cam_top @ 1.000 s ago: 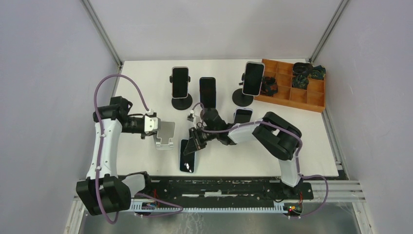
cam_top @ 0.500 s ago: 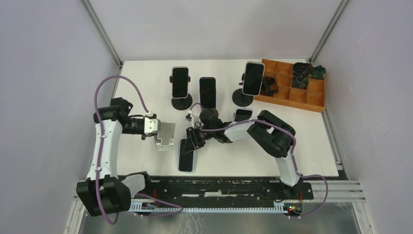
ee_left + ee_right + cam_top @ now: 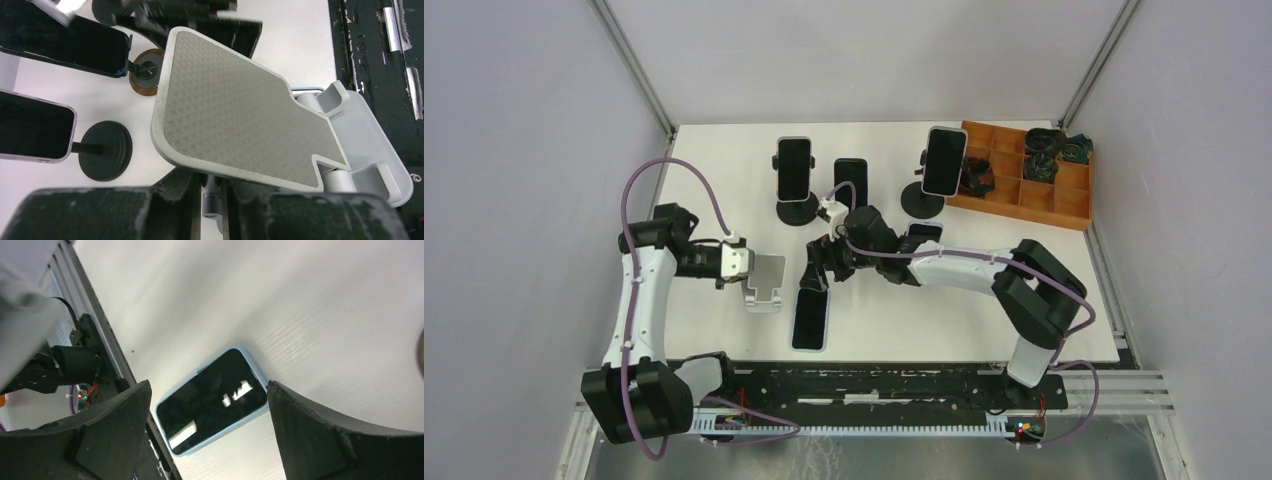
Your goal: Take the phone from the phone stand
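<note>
My left gripper is holding the phone stand (image 3: 240, 115) at a slant, so my right gripper should hold the plate's edge (image 3: 235, 56) before my left gripper opens to take a new hold.
The phone (image 3: 810, 318), black-screened in a light blue case, lies flat on the white table near its front edge, apart from the stand. My right gripper (image 3: 816, 268) hovers over its far end, open. In the right wrist view the phone (image 3: 212, 400) shows below and between the spread fingers (image 3: 100, 435), which touch nothing. The silver phone stand (image 3: 766, 282) is held up in the air left of the phone with its rest plate (image 3: 235, 120) bare. My left gripper (image 3: 212, 200) is shut on the stand's hinge post behind the plate.
Three more phones (image 3: 794, 168) (image 3: 851, 185) (image 3: 944, 160) stand on dark stands at the back of the table. A smaller phone (image 3: 922, 235) sits beside my right arm. A wooden compartment tray (image 3: 1064, 205) with dark items is at the back right. A black rail (image 3: 874, 385) borders the front.
My right gripper has opened and let go of the phone, which now lies flat. The gripper has drawn back toward the far side. The left gripper and stand have barely moved.
</note>
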`<state>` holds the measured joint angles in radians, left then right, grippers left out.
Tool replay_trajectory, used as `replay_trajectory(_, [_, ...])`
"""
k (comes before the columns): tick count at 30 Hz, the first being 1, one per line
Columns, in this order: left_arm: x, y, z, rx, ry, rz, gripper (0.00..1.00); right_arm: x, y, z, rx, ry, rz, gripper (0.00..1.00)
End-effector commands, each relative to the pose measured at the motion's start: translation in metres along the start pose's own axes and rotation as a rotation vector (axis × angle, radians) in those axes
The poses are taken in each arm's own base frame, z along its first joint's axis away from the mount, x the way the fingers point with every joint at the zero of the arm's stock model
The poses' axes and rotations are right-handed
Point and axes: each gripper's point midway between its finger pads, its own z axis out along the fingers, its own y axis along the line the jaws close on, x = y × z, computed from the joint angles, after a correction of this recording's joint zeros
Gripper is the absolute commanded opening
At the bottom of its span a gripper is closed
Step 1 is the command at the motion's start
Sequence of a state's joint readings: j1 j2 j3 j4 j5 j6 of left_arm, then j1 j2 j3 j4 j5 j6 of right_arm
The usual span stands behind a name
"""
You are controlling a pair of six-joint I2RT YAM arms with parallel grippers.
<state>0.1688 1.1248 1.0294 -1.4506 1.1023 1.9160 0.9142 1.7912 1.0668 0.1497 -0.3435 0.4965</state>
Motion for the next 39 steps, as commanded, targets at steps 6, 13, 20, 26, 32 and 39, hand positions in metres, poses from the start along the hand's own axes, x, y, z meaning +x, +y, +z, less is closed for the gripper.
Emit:
replay_trajectory(6, [-0.009, 0.003, 0.004, -0.018, -0.074, 0.053, 0.02, -0.048, 0.084, -0.064, -0.317, -0.210, -0.126, 0.87])
replay_trajectory(13, [-0.013, 0.001, 0.006, -0.021, -0.091, 0.071, 0.02, -0.067, 0.154, -0.083, -0.635, -0.278, -0.101, 0.77])
replay_trajectory(20, [-0.013, -0.004, 0.007, -0.016, -0.083, 0.090, 0.03, -0.074, 0.182, -0.075, -0.758, -0.288, -0.059, 0.57])
replay_trajectory(26, [-0.013, -0.002, 0.007, -0.015, -0.087, 0.090, 0.04, -0.070, 0.186, -0.076, -0.797, -0.289, -0.027, 0.16])
replay_trajectory(32, [-0.004, -0.003, 0.004, 0.009, -0.029, 0.068, 0.52, -0.076, 0.171, -0.080, -0.757, -0.307, -0.042, 0.00])
replay_trajectory(39, [0.005, -0.003, -0.002, 0.027, 0.046, 0.052, 0.70, -0.076, 0.087, -0.064, -0.404, -0.273, -0.247, 0.00])
